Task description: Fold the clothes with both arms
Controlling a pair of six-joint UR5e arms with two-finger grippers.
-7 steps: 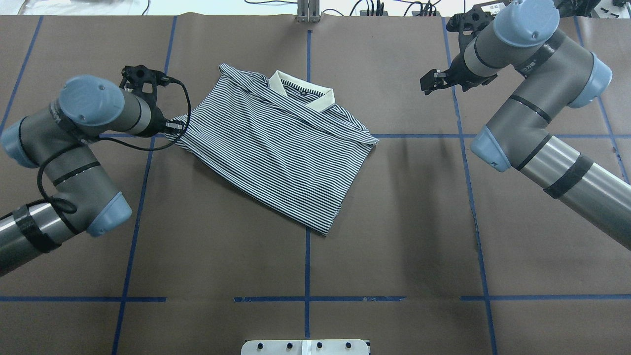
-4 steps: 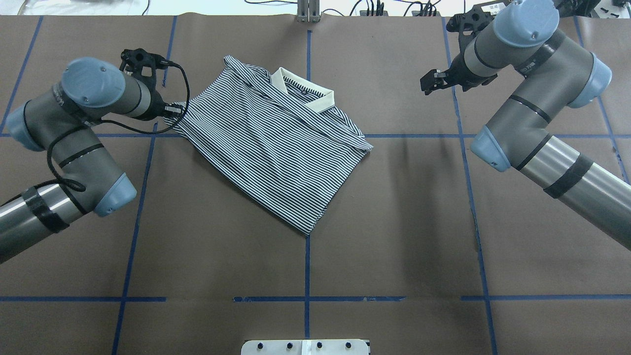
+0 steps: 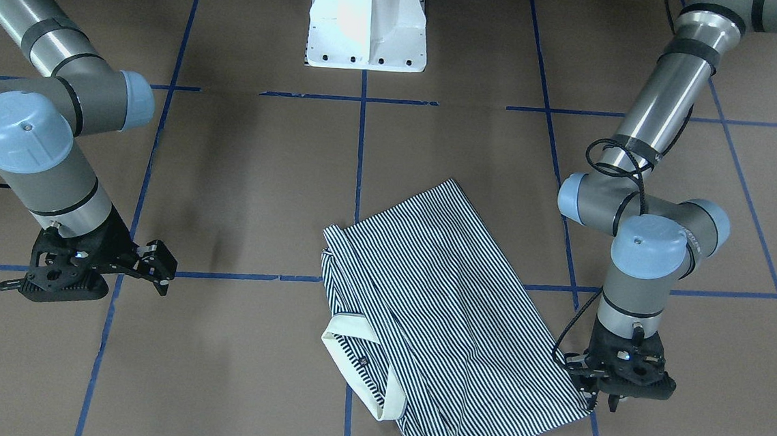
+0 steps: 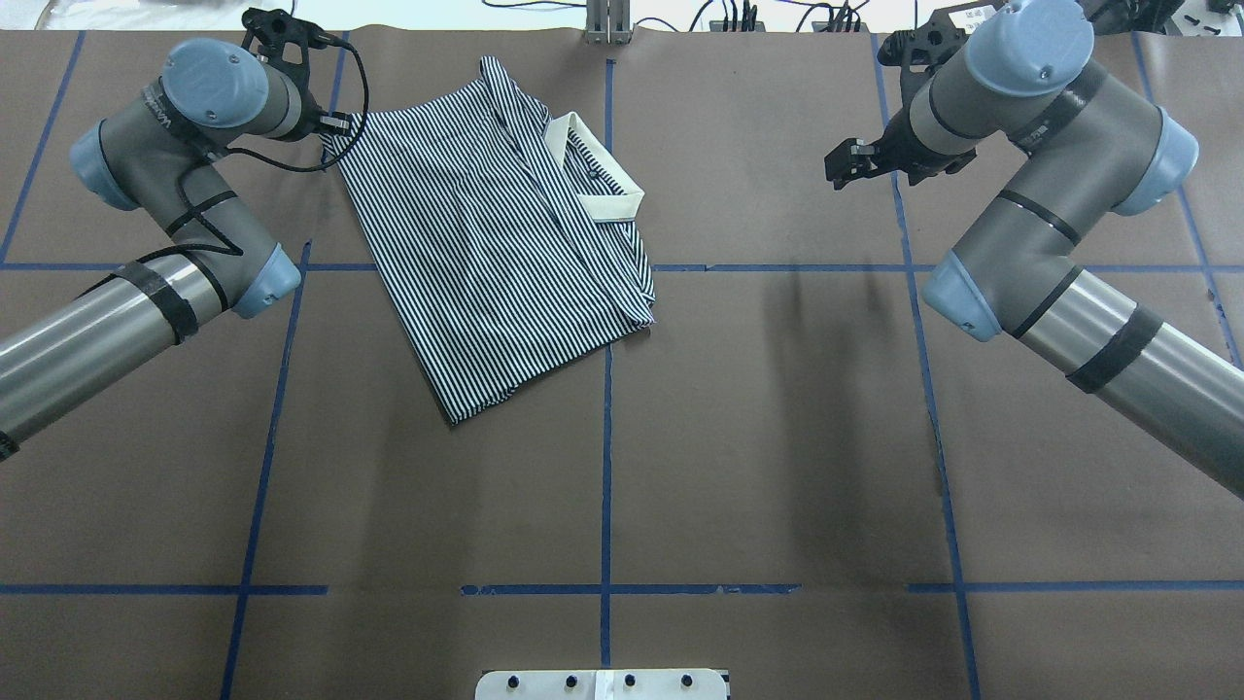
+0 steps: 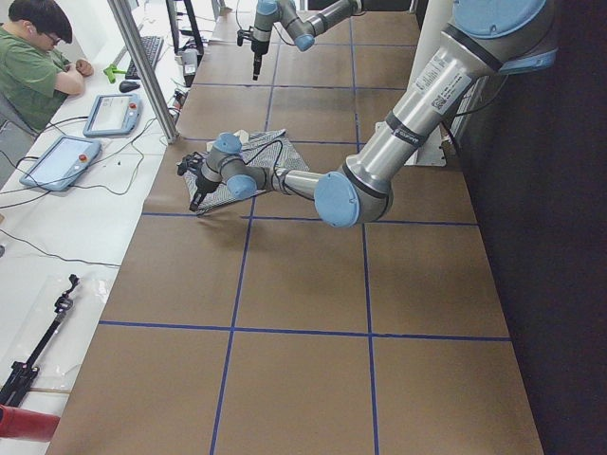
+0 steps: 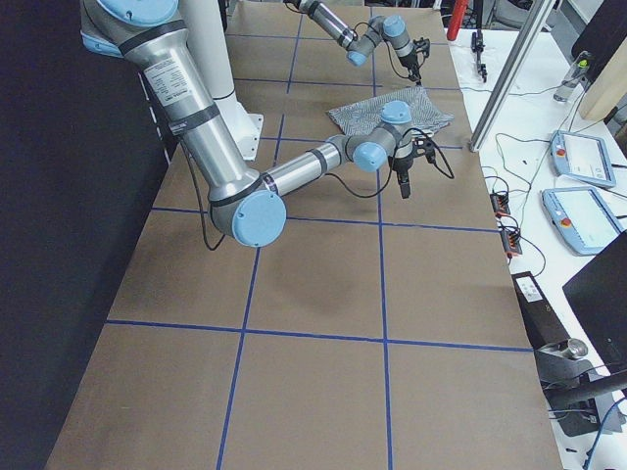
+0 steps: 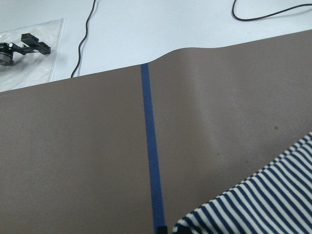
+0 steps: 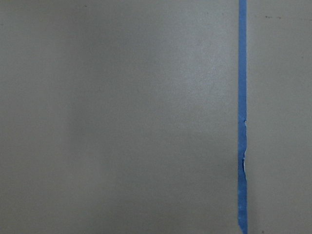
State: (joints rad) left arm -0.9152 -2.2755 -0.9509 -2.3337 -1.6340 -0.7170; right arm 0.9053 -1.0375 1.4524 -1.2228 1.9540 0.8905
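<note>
Striped cloth lies doubled and rumpled (image 3: 345,282) next to the cream collar, so the shirt's edge (image 3: 330,237) will spread and cover most of the collar when I pull it.
The striped polo shirt (image 4: 486,243) lies folded on the brown table, left of centre, with its cream collar (image 4: 598,175) toward the far side. My left gripper (image 4: 335,131) is shut on the shirt's far-left corner, close to the table's far edge. The front-facing view shows that gripper (image 3: 592,391) low at the shirt's (image 3: 436,317) right corner. Striped cloth (image 7: 263,204) fills the lower right of the left wrist view. My right gripper (image 4: 842,165) hangs open and empty above bare table, well to the right of the shirt. The right wrist view holds only table and tape.
Blue tape lines (image 4: 605,408) grid the table. The white pedestal base (image 3: 368,21) stands at the robot's side. Cables (image 4: 739,15) run along the far edge. A seated person (image 5: 33,66) and teach pendants (image 5: 112,114) are at a white bench beyond that edge.
My left gripper has moved toward the far edge, pulling the shirt's corner with it. The shirt has swung round and shifted left and farther away. The right arm has barely moved.
</note>
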